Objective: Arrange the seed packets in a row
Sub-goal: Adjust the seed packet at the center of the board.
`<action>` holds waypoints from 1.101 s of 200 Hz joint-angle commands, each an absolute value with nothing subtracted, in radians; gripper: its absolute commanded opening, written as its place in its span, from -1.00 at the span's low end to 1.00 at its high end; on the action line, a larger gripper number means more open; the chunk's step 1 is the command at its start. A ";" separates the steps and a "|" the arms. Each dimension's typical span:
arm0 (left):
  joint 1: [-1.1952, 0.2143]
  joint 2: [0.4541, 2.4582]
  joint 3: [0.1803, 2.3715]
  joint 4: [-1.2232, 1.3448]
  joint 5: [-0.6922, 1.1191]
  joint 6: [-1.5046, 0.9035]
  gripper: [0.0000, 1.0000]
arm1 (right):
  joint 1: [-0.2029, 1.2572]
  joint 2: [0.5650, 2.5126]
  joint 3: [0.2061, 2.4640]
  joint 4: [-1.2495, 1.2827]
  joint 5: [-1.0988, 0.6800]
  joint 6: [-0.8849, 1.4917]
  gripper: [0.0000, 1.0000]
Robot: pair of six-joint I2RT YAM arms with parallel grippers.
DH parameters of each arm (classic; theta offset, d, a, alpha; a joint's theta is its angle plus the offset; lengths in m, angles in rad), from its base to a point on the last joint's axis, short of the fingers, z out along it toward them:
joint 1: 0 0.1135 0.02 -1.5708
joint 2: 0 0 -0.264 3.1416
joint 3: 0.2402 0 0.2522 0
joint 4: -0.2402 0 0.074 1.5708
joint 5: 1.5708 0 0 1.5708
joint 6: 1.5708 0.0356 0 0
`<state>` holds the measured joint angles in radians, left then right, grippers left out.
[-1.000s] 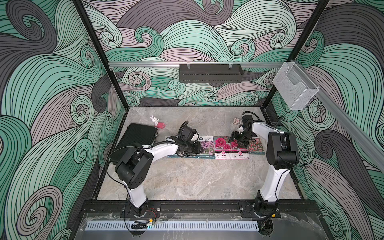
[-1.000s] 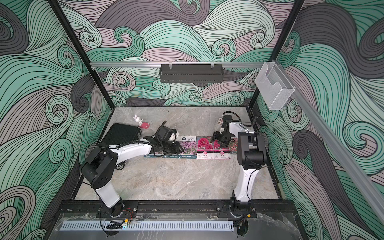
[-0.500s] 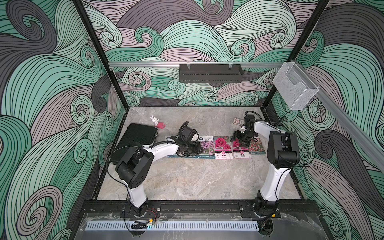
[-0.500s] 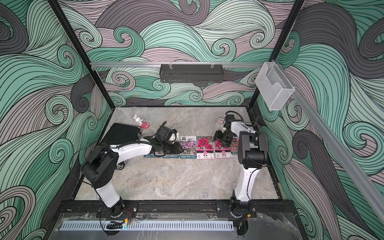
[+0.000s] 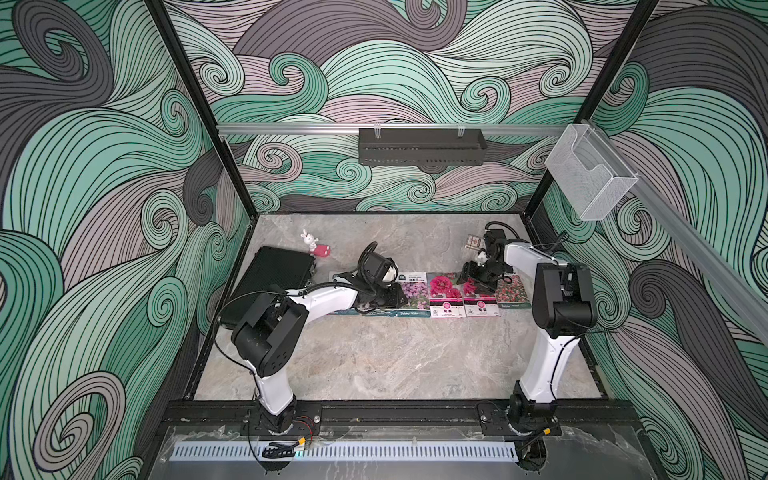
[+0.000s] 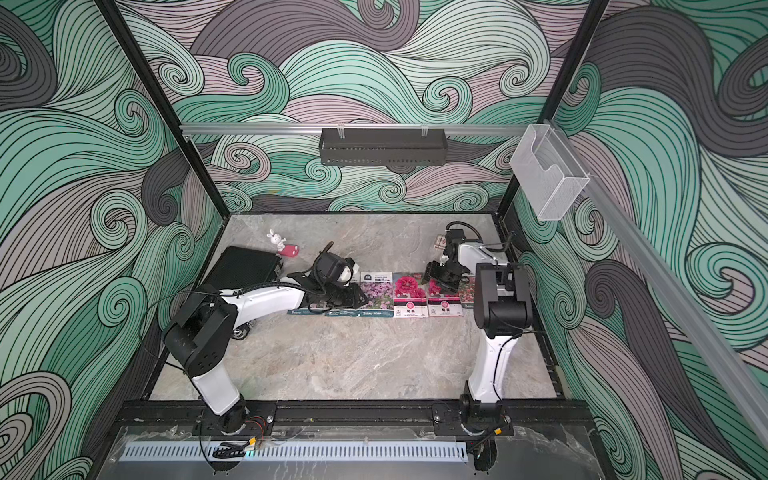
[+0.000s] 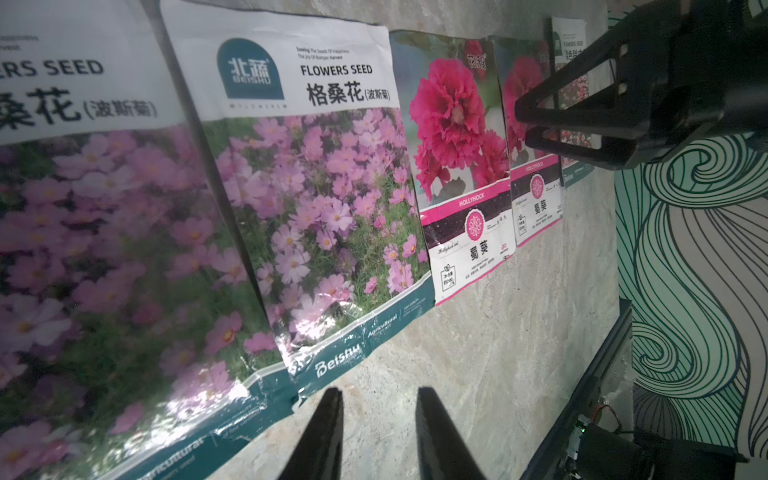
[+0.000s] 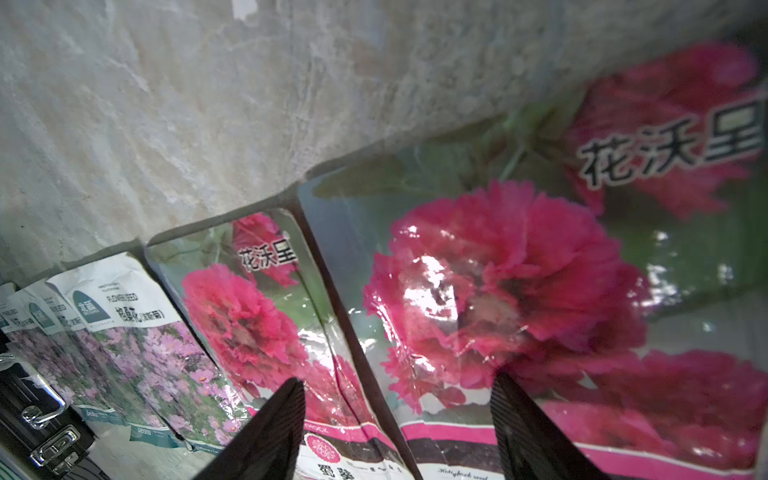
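The red-pink mix packet's near edge (image 5: 514,306) is farther from my base than the near edges of the magenta packets, so next my right gripper moves over to that packet (image 5: 517,291) and slides it back toward my base.
The seed packets lie flat, side by side in a row across the middle of the table. A purple-bloom packet (image 5: 413,293) is followed to the right by two magenta packets (image 5: 444,293) (image 5: 480,305) and a red-pink mix packet (image 5: 513,293). My left arm covers more purple packets (image 7: 83,228) at the left end. My left gripper (image 7: 376,392) is open, narrowly, over bare table just past the purple packets' front edge, with nothing between its fingers. My right gripper (image 8: 398,378) is open wide and hangs just above the two magenta packets, holding nothing.
A black ribbed slab (image 5: 274,278) lies at the left wall. A small rabbit figure (image 5: 308,240) and a red piece (image 5: 321,250) stand behind it. A patterned box (image 5: 473,242) sits at the back right, behind my right arm. The back wall carries a black shelf (image 5: 422,145).
My right gripper is where it was, over the magenta packets. The left arm and the other packets have stayed put, but the right magenta packet has slid slightly right and then back left.
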<state>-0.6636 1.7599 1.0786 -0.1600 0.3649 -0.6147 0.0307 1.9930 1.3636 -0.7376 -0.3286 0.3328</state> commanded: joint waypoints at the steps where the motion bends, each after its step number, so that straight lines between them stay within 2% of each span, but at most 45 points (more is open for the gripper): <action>1: -0.669 1.775 1.096 -0.146 0.374 -0.624 -0.37 | 0.036 2.010 1.354 -0.747 -0.324 0.330 0.44; 70: -0.669 1.775 1.094 -0.143 0.379 -0.626 -0.37 | 0.016 1.925 1.389 -0.756 -0.315 0.336 0.51; 132: -0.669 1.777 1.108 -0.157 0.376 -0.617 -0.37 | -0.056 1.820 1.483 -0.803 -0.386 0.339 0.60; 163: -0.669 1.773 1.111 -0.163 0.374 -0.614 -0.37 | -0.140 1.858 1.493 -0.805 -0.391 0.335 0.56; 220: -0.670 1.779 1.118 -0.166 0.380 -0.613 -0.37 | -0.211 1.986 1.543 -0.839 -0.311 0.307 0.47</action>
